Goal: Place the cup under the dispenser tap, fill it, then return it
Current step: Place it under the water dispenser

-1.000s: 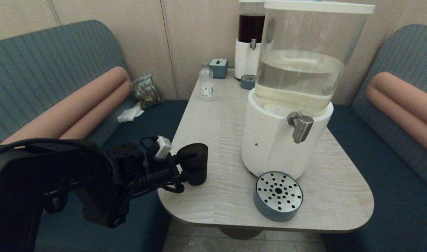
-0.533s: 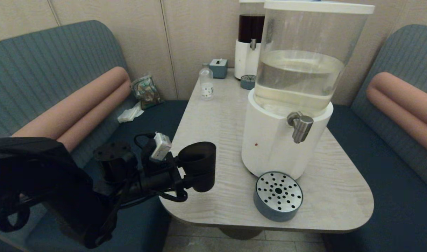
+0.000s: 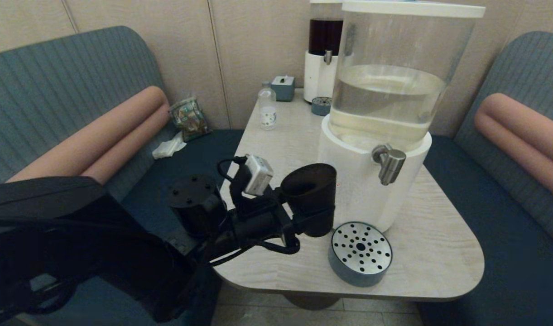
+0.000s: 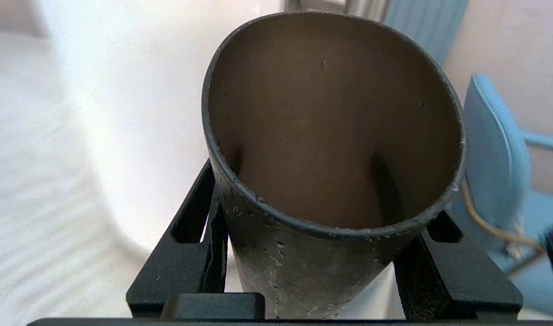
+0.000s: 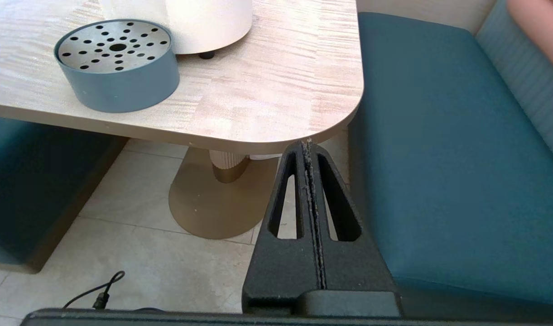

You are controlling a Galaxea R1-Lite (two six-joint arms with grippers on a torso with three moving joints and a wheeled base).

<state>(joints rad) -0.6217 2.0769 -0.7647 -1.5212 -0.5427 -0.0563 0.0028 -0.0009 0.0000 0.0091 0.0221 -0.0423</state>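
Note:
I keep moving the black cup toward the blue-grey drip tray (image 3: 361, 247) with my left gripper, as the cup is upright with its rim (image 3: 309, 179) below the steel tap, and let go once the cup rests there.
My left gripper (image 3: 310, 217) is shut on the black cup (image 3: 311, 197) and holds it upright above the table, just left of the white dispenser base (image 3: 348, 181). The cup (image 4: 330, 149) looks empty inside, with a black finger (image 4: 199, 240) pressed on each side. The steel dispenser tap (image 3: 389, 164) sticks out to the cup's right and a little higher. Below the tap sits the round perforated drip tray (image 3: 360, 251). My right gripper (image 5: 309, 147) hangs shut and empty below the table's near right corner.
A clear labelled bottle (image 3: 267, 108), a small grey box (image 3: 283, 87) and a dark-liquid dispenser (image 3: 324, 54) with its own drip tray (image 3: 321, 105) stand at the table's far end. Teal benches flank the table (image 3: 430, 253). The drip tray (image 5: 117, 63) also shows in the right wrist view.
My left gripper has lifted the cup off the table's near left edge and carried it rightward to beside the dispenser base. The right arm has stayed still.

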